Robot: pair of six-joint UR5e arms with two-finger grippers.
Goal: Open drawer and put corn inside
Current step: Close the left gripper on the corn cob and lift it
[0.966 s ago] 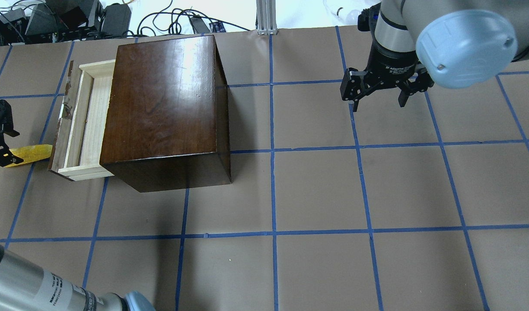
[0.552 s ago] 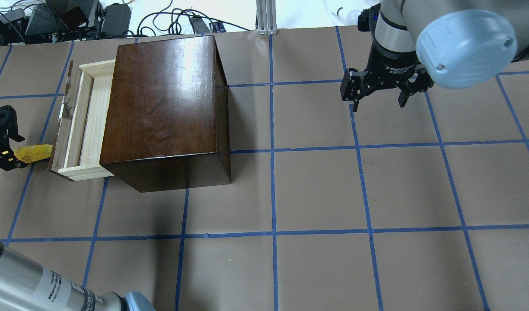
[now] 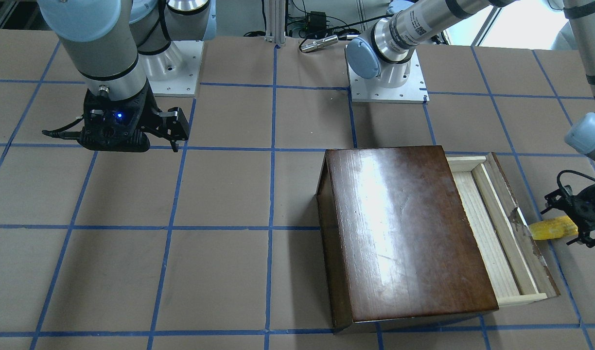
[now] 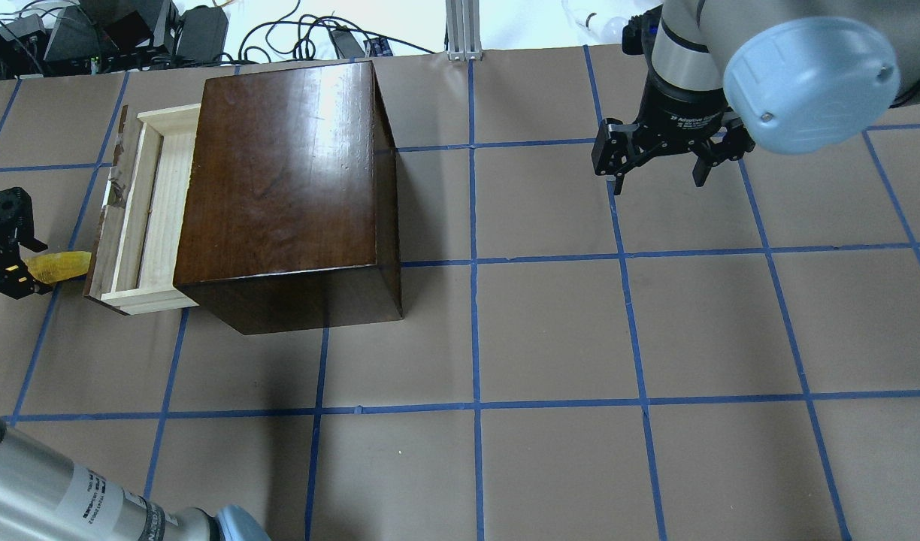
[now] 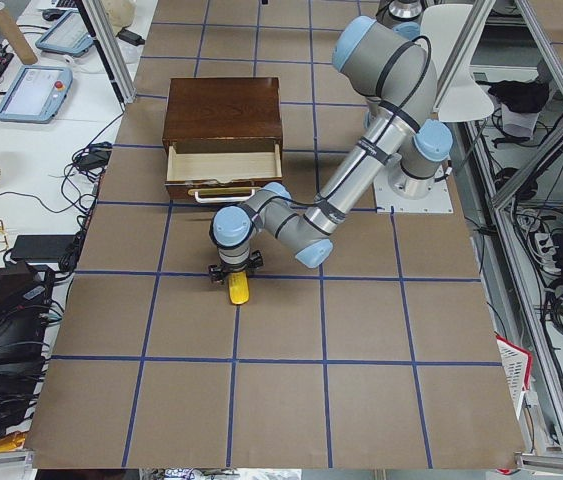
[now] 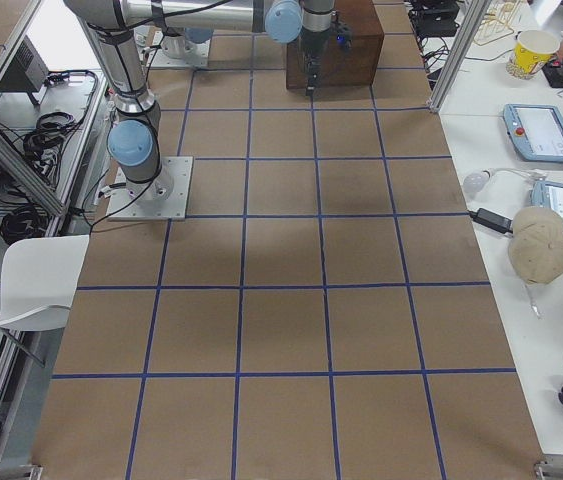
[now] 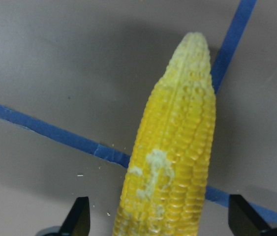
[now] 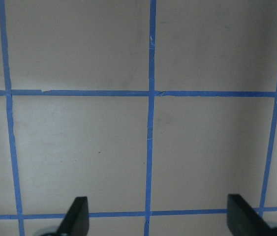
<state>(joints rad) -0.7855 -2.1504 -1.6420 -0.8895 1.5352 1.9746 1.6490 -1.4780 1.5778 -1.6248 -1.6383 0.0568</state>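
Observation:
The yellow corn (image 3: 551, 228) will roll when the robot puts it down inside, because the corn is round and the drawer's bottom (image 3: 489, 233) is flat and open.
The yellow corn (image 4: 60, 264) lies on the brown table, its tip close to the drawer's dark front panel (image 4: 105, 225). The pale wood drawer (image 4: 158, 218) is pulled partly out of the dark-brown box (image 4: 287, 188) toward the table's left. My left gripper (image 4: 24, 264) is low over the corn's thick end and open. In the left wrist view its fingertips (image 7: 79, 219) stand on either side of the corn (image 7: 177, 157) without touching it. My right gripper (image 4: 659, 176) is open and empty, high over the far right of the table.
Blue tape lines (image 4: 475, 330) mark a grid on the table. Cables and gear (image 4: 92, 34) lie beyond the far edge behind the box. My left arm's forearm (image 4: 69, 496) crosses the near left corner.
My left gripper has moved down toward the corn's thick end. The corn, drawer and right arm have not moved.

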